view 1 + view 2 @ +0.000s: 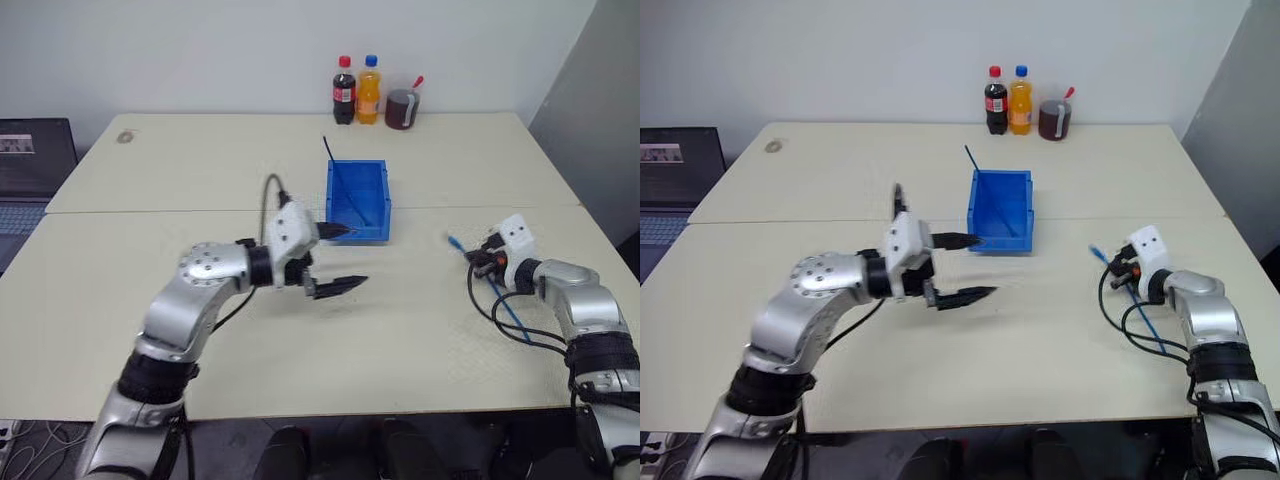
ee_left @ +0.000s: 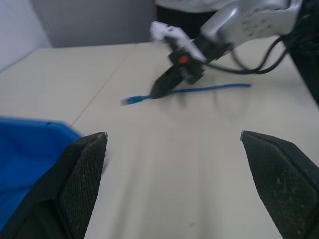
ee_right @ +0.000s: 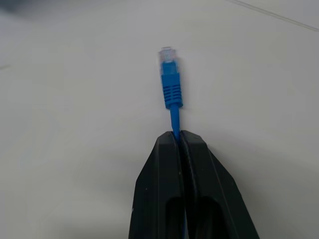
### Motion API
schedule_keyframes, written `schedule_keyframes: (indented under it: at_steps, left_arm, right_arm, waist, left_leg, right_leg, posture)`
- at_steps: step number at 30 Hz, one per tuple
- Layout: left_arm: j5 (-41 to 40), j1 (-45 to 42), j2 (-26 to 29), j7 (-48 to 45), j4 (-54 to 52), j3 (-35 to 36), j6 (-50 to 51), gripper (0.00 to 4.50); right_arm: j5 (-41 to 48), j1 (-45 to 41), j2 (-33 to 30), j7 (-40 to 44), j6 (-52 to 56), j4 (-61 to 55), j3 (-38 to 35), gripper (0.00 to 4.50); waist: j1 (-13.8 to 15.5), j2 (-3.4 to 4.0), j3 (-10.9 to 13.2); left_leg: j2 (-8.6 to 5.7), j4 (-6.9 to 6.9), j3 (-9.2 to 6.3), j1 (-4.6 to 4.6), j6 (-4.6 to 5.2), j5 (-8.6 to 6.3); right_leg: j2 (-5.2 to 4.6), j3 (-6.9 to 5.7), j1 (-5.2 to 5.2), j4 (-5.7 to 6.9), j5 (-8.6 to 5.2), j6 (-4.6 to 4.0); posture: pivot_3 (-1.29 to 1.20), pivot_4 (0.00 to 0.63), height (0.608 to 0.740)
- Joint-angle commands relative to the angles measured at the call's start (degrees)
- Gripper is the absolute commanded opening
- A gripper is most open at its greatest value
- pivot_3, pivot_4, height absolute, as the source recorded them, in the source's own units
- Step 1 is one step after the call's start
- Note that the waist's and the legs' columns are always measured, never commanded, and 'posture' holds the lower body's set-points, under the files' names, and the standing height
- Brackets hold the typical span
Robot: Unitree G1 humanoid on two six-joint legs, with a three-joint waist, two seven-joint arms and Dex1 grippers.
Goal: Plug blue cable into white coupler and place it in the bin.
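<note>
I expect the tail of the blue cable [image 1: 507, 308] to follow in a gentle curve when I carry the pale plug, because the cable runs almost straight to a loose end [image 1: 528, 340].
The blue cable [image 1: 505, 305] lies on the right side of the table, its pale plug [image 3: 168, 56] pointing toward the bin. My right gripper [image 3: 179, 137] is shut on the blue cable just behind the plug, which sticks out past the fingertips. In the left wrist view the same right gripper [image 2: 160, 89] shows pinching the cable [image 2: 214, 89]. The blue bin [image 1: 357, 200] stands at the table's middle. My left gripper [image 1: 345, 259] hovers just in front of the bin's near lip, open with nothing between its fingers. The white coupler is out of view.
A thin dark cable [image 1: 328, 150] pokes up from the bin's far left corner. Two bottles [image 1: 356, 90] and a dark cup [image 1: 402, 108] stand at the table's far edge. A laptop [image 1: 30, 160] sits off the table's left side.
</note>
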Motion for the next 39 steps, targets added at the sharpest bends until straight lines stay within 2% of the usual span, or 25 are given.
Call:
schedule_keyframes:
  at_steps: [1,5,8,10,14,18,21,25,27,29,32,35,39]
  left_arm:
    - [-3.0,12.5,3.0,5.4,-10.3,11.4,5.2,4.50]
    - [-2.3,34.6,-0.2,12.1,-20.9,20.4,6.6,4.50]
    - [1.3,50.0,-5.9,16.9,-26.3,21.5,1.9,4.50]
    - [4.4,57.3,-9.7,20.1,-28.1,19.6,-1.7,4.50]
    - [8.9,67.1,-15.3,24.5,-31.6,13.1,-7.7,4.50]
    - [13.1,74.9,-17.3,26.8,-33.5,7.5,-13.4,4.50]
    - [14.3,78.1,-17.7,27.5,-32.7,5.5,-16.9,4.50]
    - [14.8,78.1,-16.8,27.0,-29.6,5.1,-20.4,4.50]
    - [13.6,75.9,-14.1,24.3,-26.2,7.0,-21.6,4.50]
    - [11.7,72.4,-10.0,20.5,-22.0,10.2,-22.8,4.50]
    - [10.2,61.3,-0.9,14.3,-12.9,14.9,-24.6,4.50]
    - [10.2,47.4,7.3,7.6,-0.9,14.9,-29.2,4.50]
    - [9.4,29.6,11.0,-2.3,12.4,8.6,-31.7,4.50]
  right_arm:
    - [4.1,-2.3,-2.4,10.2,2.4,-10.7,3.3,0.05]
    - [4.9,-4.9,1.2,14.0,4.4,-16.9,9.7,0.05]
    - [3.3,-7.8,6.4,15.6,3.3,-15.4,16.1,0.05]
    - [0.6,-9.5,9.2,17.6,-0.3,-12.5,21.2,0.05]
    - [-4.4,-12.1,12.7,21.9,-7.6,-5.4,29.1,0.05]
    - [-5.6,-14.1,16.8,22.1,-11.8,0.6,30.1,0.05]
    - [-4.9,-14.1,17.8,23.8,-11.3,0.9,29.9,0.61]
    - [-5.0,-13.2,17.6,24.3,-10.8,-0.1,29.4,1.72]
    - [-4.1,-12.0,16.1,24.1,-9.2,-2.9,27.9,2.19]
    - [-2.1,-10.1,13.6,24.1,-5.4,-7.8,25.6,2.71]
    - [3.4,-5.7,8.0,25.7,3.9,-18.6,21.3,3.48]
    - [8.9,-0.7,3.1,24.4,12.8,-29.3,16.4,3.58]
    - [15.7,4.7,0.7,19.9,22.7,-40.2,10.4,3.58]
  waist:
    - [-0.3,0.03,0.0]
    - [-0.7,-0.02,0.1]
    - [0.2,-0.20,0.2]
    - [1.1,-0.21,0.2]
    - [2.4,-0.20,0.2]
    - [1.9,-0.22,0.2]
    - [1.3,-0.22,0.2]
    - [1.2,-0.18,0.2]
    - [1.3,-0.16,0.2]
    - [1.6,-0.11,0.2]
    - [2.1,-0.03,0.3]
    - [2.8,0.02,0.3]
    - [2.3,-0.01,0.3]
  left_leg:
    - [0.02,0.00,-0.05,0.00,0.00,0.00]
    - [0.44,-0.01,-0.18,0.04,-0.03,-0.04]
    - [0.65,0.05,-0.40,0.00,-0.09,-0.08]
    - [0.64,0.05,-0.45,0.01,-0.10,-0.08]
    - [0.59,0.09,-0.33,-0.01,-0.10,-0.08]
    - [0.58,0.07,0.00,-0.02,-0.11,-0.08]
    - [0.69,0.04,0.00,-0.02,-0.13,-0.11]
    - [0.76,-0.02,-0.10,-0.01,-0.12,-0.11]
    - [0.75,-0.02,-0.13,-0.01,-0.12,-0.11]
    - [0.73,-0.01,-0.18,-0.02,-0.12,-0.11]
    - [0.67,0.00,-0.26,-0.09,-0.12,-0.11]
    - [0.67,0.04,-0.40,-0.08,-0.13,-0.11]
    - [0.69,0.02,-0.31,-0.06,-0.13,-0.11]
  right_leg:
    - [-0.01,0.01,-0.01,0.00,0.00,0.00]
    - [-0.05,0.12,0.00,-0.08,0.01,-0.01]
    - [-0.09,0.08,0.03,-0.10,0.03,-0.07]
    - [-0.09,-0.05,0.04,-0.07,0.01,-0.18]
    - [-0.10,-0.19,0.05,-0.09,-0.19,-0.64]
    - [-0.09,0.02,0.01,-0.13,-0.21,-0.67]
    - [-0.07,0.00,0.00,-0.12,-0.21,-0.67]
    - [0.03,-0.10,-0.06,-0.03,-0.24,-0.72]
    - [0.06,-0.13,-0.07,-0.01,-0.35,-0.90]
    - [0.07,-0.19,-0.07,0.00,-0.38,-0.95]
    - [0.21,-0.28,-0.08,0.01,-0.37,-0.94]
    - [0.24,-0.43,-0.04,0.04,-0.21,-0.66]
    - [0.38,-0.50,-0.03,0.01,-0.15,-0.62]
  posture:
    - [0.00,0.150,0.740]
    - [0.00,0.150,0.740]
    - [0.00,0.150,0.740]
    - [0.00,0.150,0.740]
    - [0.00,0.150,0.740]
    - [0.00,0.150,0.740]
    - [0.00,0.150,0.740]
    - [0.00,0.150,0.740]
    - [0.00,0.150,0.740]
    - [0.00,0.150,0.740]
    - [0.00,0.150,0.740]
    - [0.00,0.150,0.740]
    - [0.00,0.150,0.740]
